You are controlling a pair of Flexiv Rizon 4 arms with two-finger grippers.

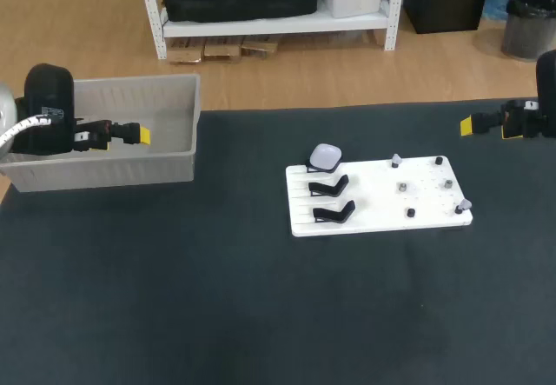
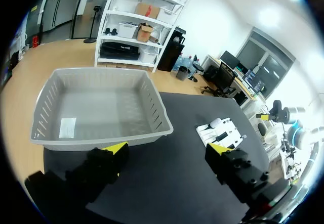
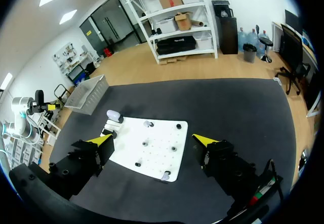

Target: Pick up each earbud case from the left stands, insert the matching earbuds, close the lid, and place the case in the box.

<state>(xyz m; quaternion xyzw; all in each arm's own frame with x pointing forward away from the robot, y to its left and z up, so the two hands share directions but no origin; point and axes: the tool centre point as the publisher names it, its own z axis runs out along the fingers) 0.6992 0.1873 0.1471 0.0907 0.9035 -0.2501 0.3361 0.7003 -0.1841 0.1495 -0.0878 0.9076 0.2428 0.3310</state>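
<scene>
I expect the lavender earbud case (image 1: 325,156) to show empty sockets when I swing its closed lid open, because pale earbuds (image 1: 396,161) stand out on the pegs.
A white board (image 1: 373,207) lies mid-table. On its left side a pale earbud case (image 1: 326,155) rests on the rear stand, with two empty black stands (image 1: 330,198) in front of it. Two small earbuds (image 1: 402,187) sit on pegs to the right. A grey box (image 1: 104,172) stands at the far left. My left gripper (image 1: 139,135) hovers over the box, open and empty. My right gripper (image 1: 469,125) hangs open and empty far right of the board. The left wrist view shows the gripper (image 2: 167,150), box (image 2: 45,113) and case (image 2: 215,122). The right wrist view shows the gripper (image 3: 153,140), board (image 3: 157,133) and case (image 3: 113,116).
Dark matting covers the table (image 1: 217,298). The box (image 3: 92,93) is empty except for a white label on its floor (image 2: 67,127). The table's far edge runs just behind the box and the board.
</scene>
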